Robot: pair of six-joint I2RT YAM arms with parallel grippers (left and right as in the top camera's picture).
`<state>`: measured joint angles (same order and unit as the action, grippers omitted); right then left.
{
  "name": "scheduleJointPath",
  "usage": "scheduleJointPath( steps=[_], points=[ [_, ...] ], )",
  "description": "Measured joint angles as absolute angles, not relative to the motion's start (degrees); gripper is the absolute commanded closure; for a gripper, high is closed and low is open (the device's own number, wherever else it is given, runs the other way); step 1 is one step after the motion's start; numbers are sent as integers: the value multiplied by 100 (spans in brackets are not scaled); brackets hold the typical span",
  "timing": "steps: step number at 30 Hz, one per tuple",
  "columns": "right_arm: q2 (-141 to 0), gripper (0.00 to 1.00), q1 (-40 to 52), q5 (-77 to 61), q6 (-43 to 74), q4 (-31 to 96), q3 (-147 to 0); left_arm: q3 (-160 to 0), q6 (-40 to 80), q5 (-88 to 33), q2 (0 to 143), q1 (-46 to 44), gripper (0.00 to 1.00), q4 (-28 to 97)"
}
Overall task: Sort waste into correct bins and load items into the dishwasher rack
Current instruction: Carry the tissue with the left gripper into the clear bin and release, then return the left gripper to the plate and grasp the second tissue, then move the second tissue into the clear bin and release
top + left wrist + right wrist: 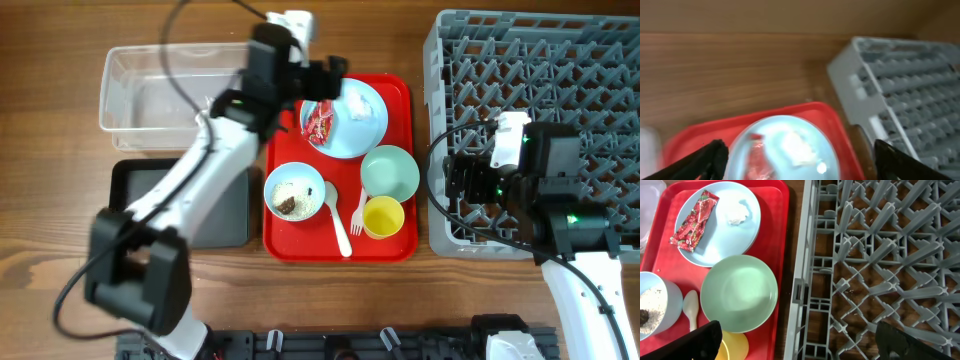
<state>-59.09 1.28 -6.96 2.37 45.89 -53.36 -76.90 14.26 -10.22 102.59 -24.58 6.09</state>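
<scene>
The crumpled white tissue is clear of the red snack wrapper point(318, 122), so my left gripper should keep going down toward the tissue point(358, 105) until its fingers are on both sides of it.
A light blue plate point(348, 128) on the red tray point(400, 95) holds a red snack wrapper point(319, 122) and crumpled white tissue point(358, 104). My left gripper point(330, 80) is open and hovers over the plate's far edge. In the blurred left wrist view its fingers point(802, 162) straddle the plate point(785, 135), wrapper point(757, 157) and tissue point(797, 147). My right gripper point(452, 182) is open and empty over the left edge of the grey rack point(540, 60). In the right wrist view point(802, 345) it spans the rack wall point(807, 280).
The tray also holds a mint green bowl point(390, 172), a yellow cup point(383, 217), a light blue bowl with rice grains and scraps point(294, 192), and a white spoon point(336, 215) and fork point(357, 212). A clear tub point(150, 90) and a black tray point(135, 180) lie at left.
</scene>
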Motion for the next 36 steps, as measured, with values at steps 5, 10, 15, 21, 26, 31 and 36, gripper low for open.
scheduleJointPath(
  steps=[5, 10, 15, 21, 26, 31, 36],
  points=[
    [-5909, 0, 128, -696, 237, 4591, -5336, -7688, 1426, -1039, 11065, -2888, 4, 32],
    [-5909, 0, 128, -696, 239, 4615, -5336, -7688, 1426, -1039, 11653, -3048, 4, -292],
    [-5909, 0, 128, -696, 239, 4674, -5336, -7688, 1426, -1039, 12033, -3114, 7, -563],
    [-5909, 0, 128, -696, 237, 4674, -5336, -7688, 1428, -1037, 12274, -3114, 11, -626],
    [-5909, 0, 128, -696, 239, 4676, -5336, -7688, 1426, -1039, 12438, -3114, 18, -648],
    [-5909, 0, 128, -696, 237, 4687, -5336, -7688, 1439, -1031, 12490, -3116, 49, -679],
    [-5909, 0, 128, -698, 239, 4698, -5336, -7688, 1459, -1037, 12495, -3127, 83, -690]
  ],
)
